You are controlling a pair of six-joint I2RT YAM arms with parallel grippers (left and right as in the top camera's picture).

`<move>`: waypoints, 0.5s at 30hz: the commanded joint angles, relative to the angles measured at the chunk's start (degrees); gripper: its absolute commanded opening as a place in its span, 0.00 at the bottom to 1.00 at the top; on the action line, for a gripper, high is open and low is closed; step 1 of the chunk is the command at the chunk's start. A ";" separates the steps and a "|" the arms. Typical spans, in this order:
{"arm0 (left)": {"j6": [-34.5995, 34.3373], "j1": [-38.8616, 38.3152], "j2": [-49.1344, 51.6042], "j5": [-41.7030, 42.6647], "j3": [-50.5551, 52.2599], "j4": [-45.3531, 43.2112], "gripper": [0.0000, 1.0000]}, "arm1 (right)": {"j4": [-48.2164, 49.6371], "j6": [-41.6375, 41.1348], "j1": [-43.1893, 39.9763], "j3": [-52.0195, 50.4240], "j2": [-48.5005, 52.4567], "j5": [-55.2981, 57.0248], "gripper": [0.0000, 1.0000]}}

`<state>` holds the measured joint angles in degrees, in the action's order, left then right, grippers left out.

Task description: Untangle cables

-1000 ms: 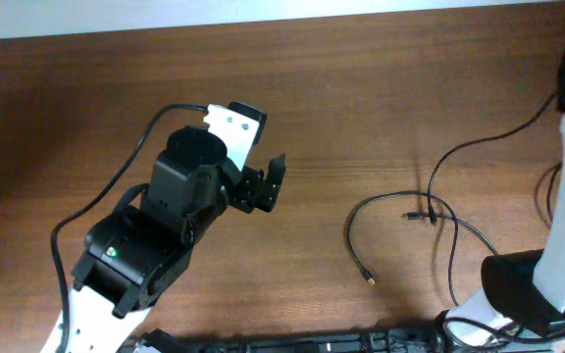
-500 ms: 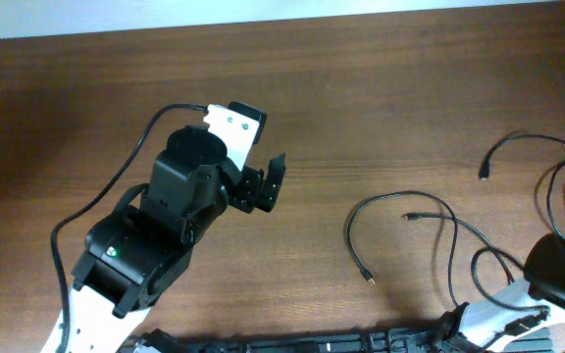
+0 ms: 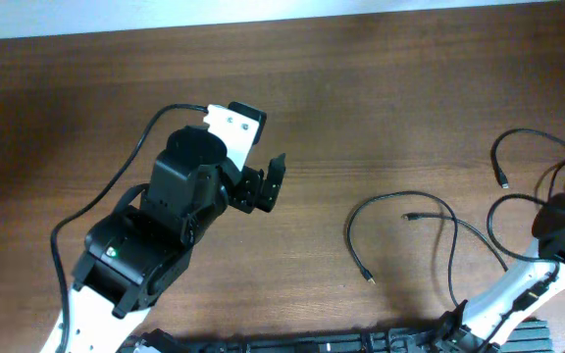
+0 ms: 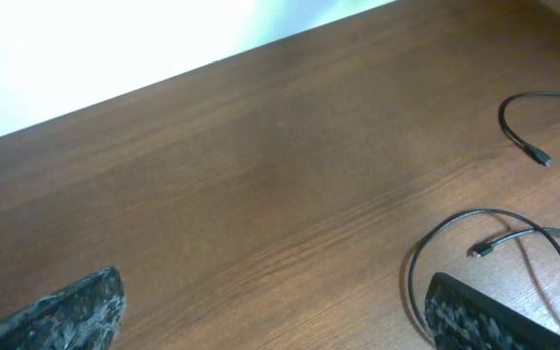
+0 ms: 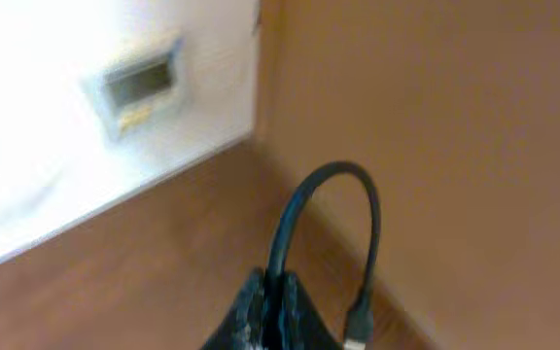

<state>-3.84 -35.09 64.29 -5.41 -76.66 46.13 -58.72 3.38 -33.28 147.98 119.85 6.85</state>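
The held cable's plug (image 5: 359,323) is hanging clear of the other cables, but it's too early to let go; my right gripper should first carry it back over the table (image 3: 510,83).
Thin black cables lie on the right of the wooden table (image 3: 381,108). One cable (image 3: 400,199) curls in an open loop with a plug end (image 3: 368,277) toward the front; it also shows in the left wrist view (image 4: 455,226). My right gripper (image 3: 560,214) is at the far right, shut on another cable (image 3: 523,135) that arcs out to a loose plug (image 3: 505,182). The right wrist view shows the jaws (image 5: 272,297) closed on this cable (image 5: 329,180), which loops up and hangs down to its plug (image 5: 358,329). My left gripper (image 3: 268,186) is open and empty, left of the cables (image 4: 272,287).
The left arm's own thick wire (image 3: 116,186) runs along the table at the left. A black rail (image 3: 312,343) lies along the front edge. A pale wall (image 3: 165,15) runs behind the table's far edge.
My right arm has swung with its cable toward the far right, pulling that cable away from the looped one in the middle. The left arm has not moved.
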 commanded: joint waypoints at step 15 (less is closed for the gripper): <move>0.90 -0.02 -0.13 -0.44 -0.42 -0.13 0.99 | -20.20 0.81 14.69 -14.34 7.28 -7.54 0.04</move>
<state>-3.84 -35.09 64.29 -5.41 -76.66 46.11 -78.94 3.92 -20.16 138.43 126.08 -0.14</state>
